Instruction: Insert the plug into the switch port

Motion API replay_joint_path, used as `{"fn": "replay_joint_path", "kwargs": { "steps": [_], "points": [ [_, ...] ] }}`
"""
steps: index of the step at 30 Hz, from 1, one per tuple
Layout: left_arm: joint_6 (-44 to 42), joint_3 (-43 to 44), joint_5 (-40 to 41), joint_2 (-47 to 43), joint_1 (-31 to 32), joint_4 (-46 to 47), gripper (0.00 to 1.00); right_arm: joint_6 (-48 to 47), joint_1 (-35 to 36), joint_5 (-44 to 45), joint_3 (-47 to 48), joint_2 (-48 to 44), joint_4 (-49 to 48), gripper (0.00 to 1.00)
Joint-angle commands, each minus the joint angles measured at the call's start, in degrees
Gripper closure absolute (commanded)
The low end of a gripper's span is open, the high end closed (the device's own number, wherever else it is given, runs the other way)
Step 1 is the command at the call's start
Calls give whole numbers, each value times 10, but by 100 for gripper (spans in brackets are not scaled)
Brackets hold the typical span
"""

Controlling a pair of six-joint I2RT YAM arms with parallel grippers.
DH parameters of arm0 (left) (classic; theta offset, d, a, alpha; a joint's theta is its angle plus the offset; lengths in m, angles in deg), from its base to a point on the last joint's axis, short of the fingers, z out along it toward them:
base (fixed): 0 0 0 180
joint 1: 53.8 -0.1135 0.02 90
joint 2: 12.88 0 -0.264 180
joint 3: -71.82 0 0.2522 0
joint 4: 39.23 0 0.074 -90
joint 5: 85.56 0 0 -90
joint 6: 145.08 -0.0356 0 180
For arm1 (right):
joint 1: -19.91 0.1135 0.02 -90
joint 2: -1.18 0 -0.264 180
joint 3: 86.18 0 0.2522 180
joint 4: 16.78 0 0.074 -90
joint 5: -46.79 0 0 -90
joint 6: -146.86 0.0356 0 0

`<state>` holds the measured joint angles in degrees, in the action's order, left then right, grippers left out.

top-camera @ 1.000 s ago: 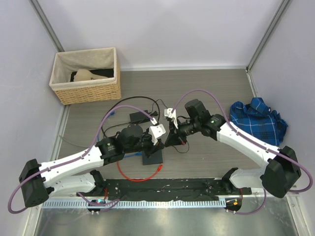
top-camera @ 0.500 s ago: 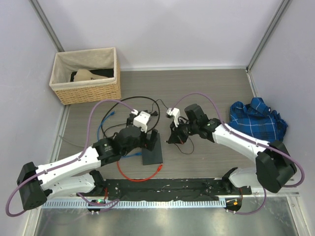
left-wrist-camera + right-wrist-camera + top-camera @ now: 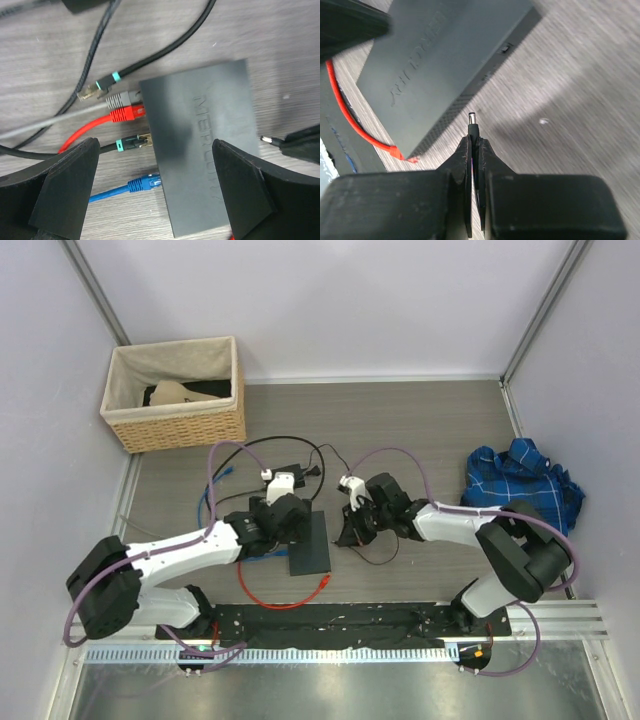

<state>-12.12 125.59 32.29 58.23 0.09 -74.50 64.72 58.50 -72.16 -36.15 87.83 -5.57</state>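
Observation:
The plug slants to the switch's side, its tip away from the port, so my left gripper should hold the switch while my right gripper squares the plug.
The switch is a flat dark grey box lying on the wooden table, also seen in the top view as the switch. Grey, red, teal-collared and blue network cables sit at its left edge. My left gripper hovers open above the switch, one finger over its top and the other over the cables to its left, touching nothing. My right gripper is shut on the plug, a small black barrel plug with a metal tip. The tip points at the switch's right side, a short gap away, near a small port. That plug tip also shows in the left wrist view.
A loose teal-collared connector and black cords lie behind the switch. A red cable loops in front of it. A wicker basket stands at the back left, and a blue checked cloth lies at the right.
My left gripper has opened and come down over the switch; the switch lies flat. My right gripper has carried the plug down towards the switch's right side.

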Motion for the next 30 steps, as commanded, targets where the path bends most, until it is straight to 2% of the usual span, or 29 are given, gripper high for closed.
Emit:
{"fn": "replay_joint_path", "kwargs": {
  "steps": [1,8,11,15,20,30],
  "points": [
    [32,35,4,38,0,-15,0,36,23,-1,-7,9,-83,99],
    [13,45,19,64,-1,-19,0,85,82,-8,-10,15,-155,99],
    [6,46,26,61,-8,-23,0,116,116,-18,-7,22,-203,99],
    [-2,39,29,47,-20,-25,0,117,139,-18,5,32,-218,99],
    [-12,34,37,35,-25,-28,0,53,128,55,-10,19,-191,99],
    [-32,79,55,96,-26,-53,0,-29,37,48,-31,10,-194,99]
  ]
}}
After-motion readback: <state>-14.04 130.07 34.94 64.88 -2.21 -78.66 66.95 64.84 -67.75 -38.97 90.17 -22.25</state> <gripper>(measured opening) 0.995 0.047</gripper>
